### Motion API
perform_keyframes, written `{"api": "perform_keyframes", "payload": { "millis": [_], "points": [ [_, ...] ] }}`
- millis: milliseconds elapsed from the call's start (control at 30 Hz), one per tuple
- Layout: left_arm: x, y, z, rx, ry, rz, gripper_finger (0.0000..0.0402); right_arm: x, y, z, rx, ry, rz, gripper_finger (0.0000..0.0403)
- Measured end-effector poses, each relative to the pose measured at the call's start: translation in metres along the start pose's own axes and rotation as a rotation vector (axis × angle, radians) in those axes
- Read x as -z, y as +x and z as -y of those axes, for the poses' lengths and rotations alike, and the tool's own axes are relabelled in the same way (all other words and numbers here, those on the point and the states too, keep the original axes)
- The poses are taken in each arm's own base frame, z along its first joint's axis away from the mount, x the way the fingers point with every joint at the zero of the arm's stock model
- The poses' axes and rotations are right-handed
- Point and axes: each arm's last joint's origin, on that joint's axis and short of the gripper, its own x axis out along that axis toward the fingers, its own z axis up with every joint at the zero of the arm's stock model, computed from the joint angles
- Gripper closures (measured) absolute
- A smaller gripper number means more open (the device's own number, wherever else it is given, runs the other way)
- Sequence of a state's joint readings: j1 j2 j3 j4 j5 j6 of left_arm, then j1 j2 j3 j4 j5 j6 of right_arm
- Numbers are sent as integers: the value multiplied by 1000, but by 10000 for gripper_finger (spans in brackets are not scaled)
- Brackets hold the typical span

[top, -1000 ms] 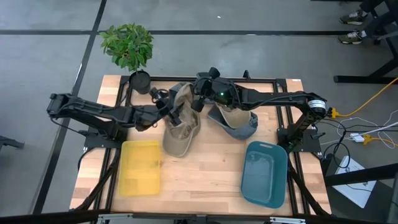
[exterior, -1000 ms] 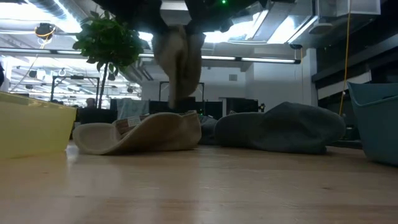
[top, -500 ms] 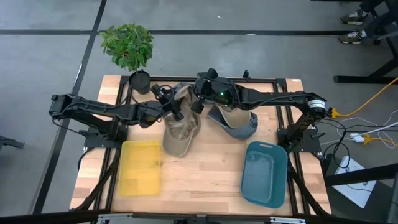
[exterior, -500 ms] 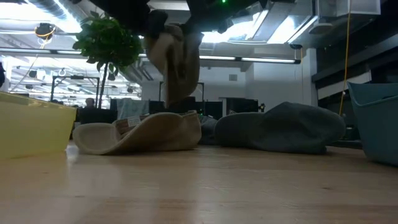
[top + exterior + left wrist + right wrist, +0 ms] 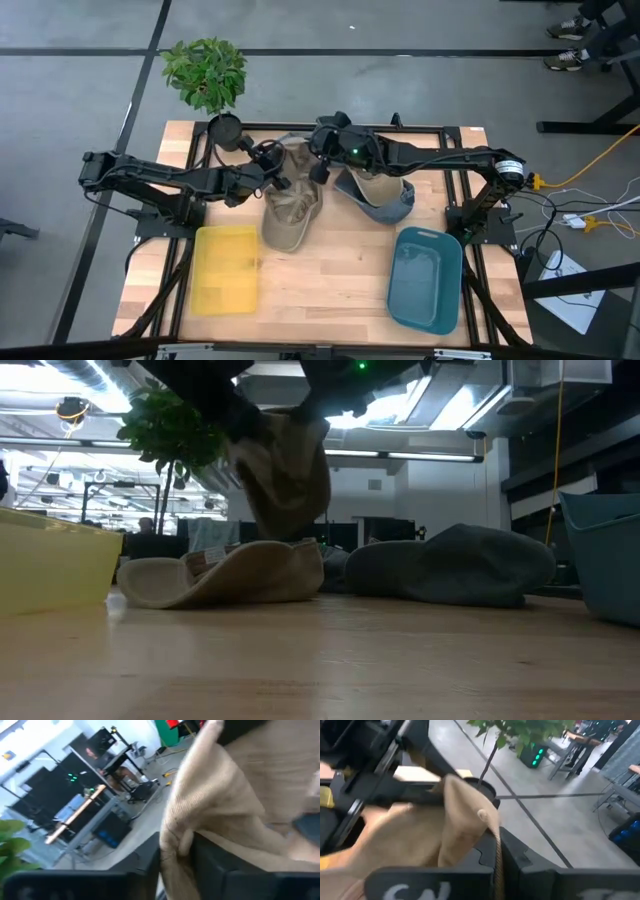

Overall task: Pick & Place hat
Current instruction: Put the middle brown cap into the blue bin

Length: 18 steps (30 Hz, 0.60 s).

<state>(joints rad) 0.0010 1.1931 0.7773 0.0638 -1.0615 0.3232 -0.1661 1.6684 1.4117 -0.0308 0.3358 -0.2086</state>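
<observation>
The raised tan hat's thin edge (image 5: pixel 497 839) is the only part of the hat pinched in my right gripper, so my left gripper should hold the hat while my right gripper opens and grabs the hat's top (image 5: pixel 463 805).
A tan hat (image 5: pixel 290 200) is held up in the air, between my two grippers; a second tan hat (image 5: pixel 225 575) lies on the table beneath it. My left gripper (image 5: pixel 277 172) comes from the table's left and is shut on the hat's left edge. My right gripper (image 5: pixel 318 165) comes from the right and is shut on the raised hat. A grey-blue hat (image 5: pixel 382 195) lies with its opening up on the table to the right of the tan one, with my right arm above it. My left gripper pinches a fold of the raised tan hat's edge (image 5: pixel 175 837) between its two fingers (image 5: pixel 215 865), coming about level from the table's left. The cloth spreads out beyond the fingers. My right gripper pinches the hat's upper edge (image 5: pixel 492 827) between its two fingers (image 5: pixel 520 857), coming from the table's right. The cloth hangs below it (image 5: pixel 290 480), and another tan hat rests on the table below.
A yellow bin (image 5: pixel 225 268) stands at the near left and a teal bin (image 5: pixel 425 278) at the near right. A potted plant (image 5: pixel 207 75) stands at the far left corner. Bare wood lies between the two bins.
My left gripper has moved in on the raised tan hat and shut on its left edge. The hanging cloth has been drawn toward the table's left and spread wider. The other tan hat, on the table, has stayed put, and so has my right gripper.
</observation>
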Motion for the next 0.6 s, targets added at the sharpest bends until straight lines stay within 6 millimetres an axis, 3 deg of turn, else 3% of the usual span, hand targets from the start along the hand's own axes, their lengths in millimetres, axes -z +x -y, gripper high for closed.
{"api": "perform_keyframes", "payload": {
  "millis": [167,400,600],
  "points": [
    [-1,-1,-1,-45,75,-8,382,6,0,-4,-96,15,-54,394],
    [-4,-13,-2,-70,294,-2,373,16,-2,-9,-240,5,-134,371],
    [-8,-28,-8,-108,437,1,381,22,-5,-14,-388,-39,-174,316]
  ]
}}
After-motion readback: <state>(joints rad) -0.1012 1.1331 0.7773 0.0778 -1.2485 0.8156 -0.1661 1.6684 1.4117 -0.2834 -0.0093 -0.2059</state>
